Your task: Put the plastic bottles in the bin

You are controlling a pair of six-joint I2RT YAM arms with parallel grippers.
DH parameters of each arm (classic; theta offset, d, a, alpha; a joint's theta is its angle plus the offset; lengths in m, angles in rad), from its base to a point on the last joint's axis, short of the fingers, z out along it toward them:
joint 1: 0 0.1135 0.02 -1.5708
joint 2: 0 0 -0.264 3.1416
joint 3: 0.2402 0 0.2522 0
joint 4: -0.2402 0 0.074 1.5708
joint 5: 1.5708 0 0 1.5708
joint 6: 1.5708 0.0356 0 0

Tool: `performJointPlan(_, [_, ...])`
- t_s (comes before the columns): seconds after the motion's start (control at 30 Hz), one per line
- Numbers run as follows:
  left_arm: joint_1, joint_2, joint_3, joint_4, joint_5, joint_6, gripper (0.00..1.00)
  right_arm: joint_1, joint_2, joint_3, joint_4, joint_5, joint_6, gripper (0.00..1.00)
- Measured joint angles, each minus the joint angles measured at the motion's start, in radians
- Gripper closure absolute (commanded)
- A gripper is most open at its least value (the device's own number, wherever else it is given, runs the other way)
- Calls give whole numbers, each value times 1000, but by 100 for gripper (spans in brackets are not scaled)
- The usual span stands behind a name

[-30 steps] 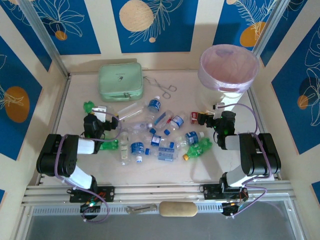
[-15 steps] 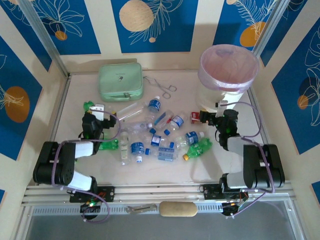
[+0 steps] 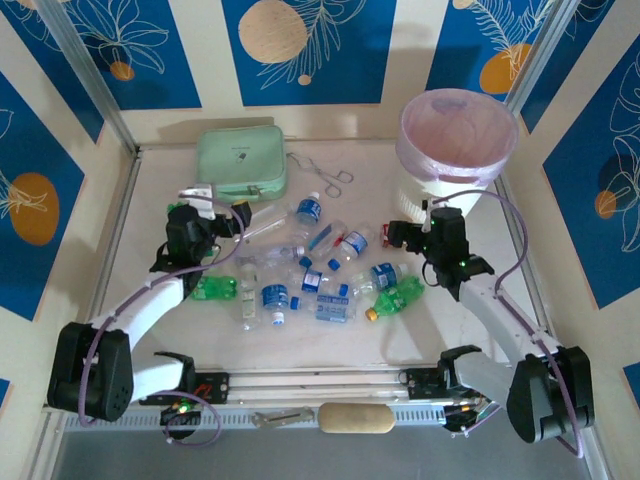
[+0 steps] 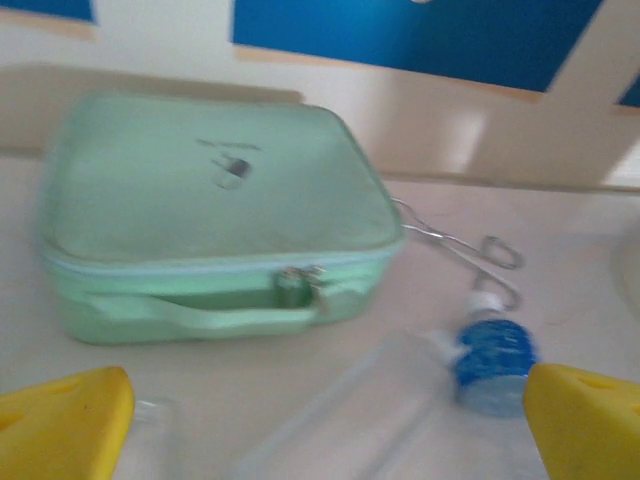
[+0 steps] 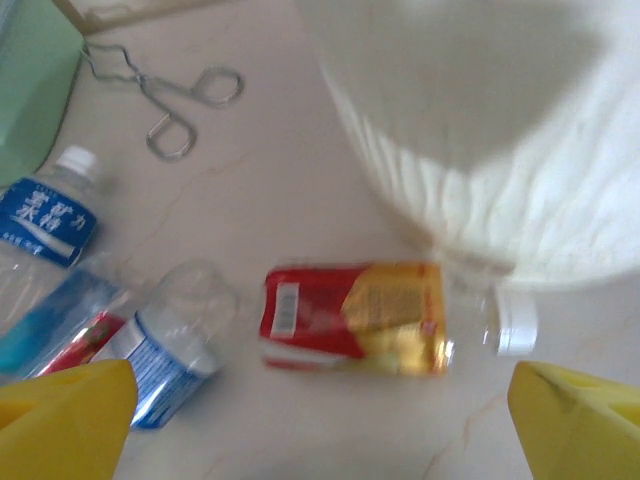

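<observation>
I should keep moving my right gripper, fingers wide, toward the orange-capped green bottle point(image 3: 396, 300) at the open edge of the pile, and close it around its body point(image 3: 404, 293).
Several plastic bottles point(image 3: 320, 272) lie scattered mid-table, most clear with blue labels, and three green ones point(image 3: 400, 295) at the sides. The bin point(image 3: 458, 135) stands at the far right, its white wall point(image 5: 480, 150) close in the right wrist view. My left gripper point(image 3: 232, 218) is open over a label-less clear bottle point(image 4: 380, 410), with a blue-labelled bottle point(image 4: 492, 350) by its right finger. My right gripper point(image 3: 395, 235) is open above a small red-and-yellow labelled bottle with a white cap point(image 5: 360, 318), lying beside the bin's foot. Nothing is held.
A mint-green zip case point(image 3: 240, 165) sits at the far left, large in the left wrist view point(image 4: 215, 215). Metal forceps point(image 3: 325, 175) lie between case and bin. Two blue-labelled bottles point(image 5: 165, 360) lie left of the red one. Frame rails border the table.
Both arms have stretched out away from their bases. The left gripper moved towards the case, the right gripper towards the bin and over the red-labelled bottle.
</observation>
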Motion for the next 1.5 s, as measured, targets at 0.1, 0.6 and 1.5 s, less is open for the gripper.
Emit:
performJointPlan(0.1, [-75, 0, 2, -77, 39, -80, 1, 48, 1, 80, -207, 15, 128, 4])
performJointPlan(0.6, [-290, 105, 64, -154, 60, -206, 1, 206, -83, 95, -768, -10, 612, 3])
performJointPlan(1.5, [-290, 88, 69, -137, 21, -211, 1, 234, 96, -124, -363, -34, 876, 27])
